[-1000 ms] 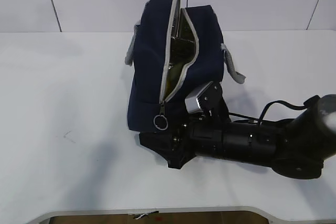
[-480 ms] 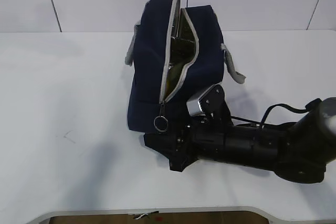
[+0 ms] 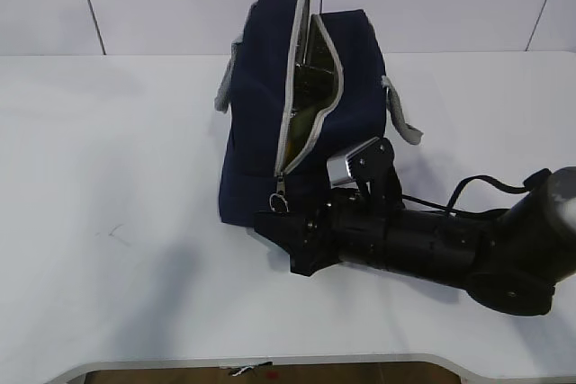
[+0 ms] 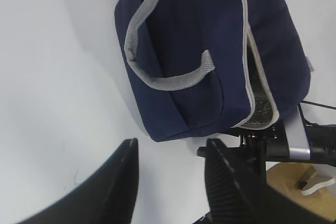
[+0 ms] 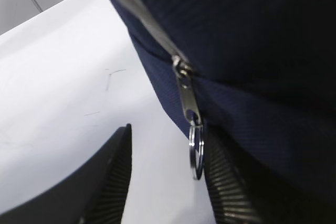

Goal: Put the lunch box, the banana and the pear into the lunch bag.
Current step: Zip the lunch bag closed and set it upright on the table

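Note:
I expect the gap to zip shut when I draw the zipper pull [image 3: 281, 188] to the far end, since its grey edges [image 3: 289, 87] spread apart from the pull onward.
The navy lunch bag [image 3: 261, 132] stands mid-table with its grey zipper partly undone, and silver lining [image 3: 304, 101] shows in the gap. My right gripper [image 3: 273, 222] lies low on the table against the bag's front end. Its jaws are open, and the ring pull [image 5: 197, 153] hangs between them, close against the right finger [image 5: 226, 182]. The left gripper [image 4: 172, 145] hovers open and empty above the table beside the lunch bag [image 4: 199, 51]. The lunch box, banana and pear are out of view.
Grey webbing handles [image 3: 400, 114] hang off both sides of the bag, one seen from above [image 4: 168, 80]. The right arm [image 3: 450, 249] and its cable lie across the table to the right. The table's front edge [image 3: 270, 361] is close below.
My right gripper has slid up to the zipper end of the bag and its jaws have narrowed. The ring pull, hanging free before, now sits between its fingers.

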Robot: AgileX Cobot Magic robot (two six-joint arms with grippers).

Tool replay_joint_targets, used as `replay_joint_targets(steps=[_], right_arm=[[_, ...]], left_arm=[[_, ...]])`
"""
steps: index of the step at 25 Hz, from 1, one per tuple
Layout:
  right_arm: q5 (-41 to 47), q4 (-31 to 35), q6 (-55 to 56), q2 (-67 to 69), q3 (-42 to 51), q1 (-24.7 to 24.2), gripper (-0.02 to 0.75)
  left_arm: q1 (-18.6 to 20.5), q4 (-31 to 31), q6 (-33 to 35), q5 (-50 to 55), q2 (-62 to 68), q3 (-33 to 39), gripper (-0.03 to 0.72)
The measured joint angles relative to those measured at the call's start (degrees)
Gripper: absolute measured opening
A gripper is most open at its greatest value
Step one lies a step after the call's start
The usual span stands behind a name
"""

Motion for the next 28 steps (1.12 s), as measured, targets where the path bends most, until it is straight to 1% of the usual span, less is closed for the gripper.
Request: replay_joint_targets(steps=[2, 5, 9, 13, 15, 19, 25, 28], right_arm=[[0.00, 0.09, 0.00, 0.00, 0.00, 0.00, 0.375], [0.00, 0.30, 0.00, 0.00, 0.00, 0.00, 0.335], [0.00, 0.43, 0.00, 0.00, 0.00, 0.00, 0.244], [0.00, 0.81, 0.00, 0.00, 0.00, 0.00, 0.181], [0.00, 1.32, 0.00, 0.00, 0.00, 0.00, 0.136], [0.00, 2.00, 0.53, 0.00, 0.00, 0.00, 0.019], [0.04, 1.41, 5.06, -0.14, 0.07, 0.00, 0.017], [2.89, 0.98, 5.53, -2.70, 0.21, 0.00, 0.017]], left_arm=[[0.00, 0.00, 0.00, 0.00, 0.00, 0.00, 0.317], [0.00, 0.00, -0.21, 0.00, 0.00, 0.00, 0.317], [0.00, 0.00, -0.21, 0.00, 0.00, 0.00, 0.317], [0.00, 0.00, -0.29, 0.00, 0.00, 0.00, 0.317], [0.00, 0.00, -0.33, 0.00, 0.00, 0.00, 0.317], [0.00, 0.00, -0.33, 0.00, 0.00, 0.00, 0.317], [0.00, 0.00, -0.33, 0.00, 0.00, 0.00, 0.317], [0.00, 0.00, -0.33, 0.00, 0.00, 0.00, 0.317]])
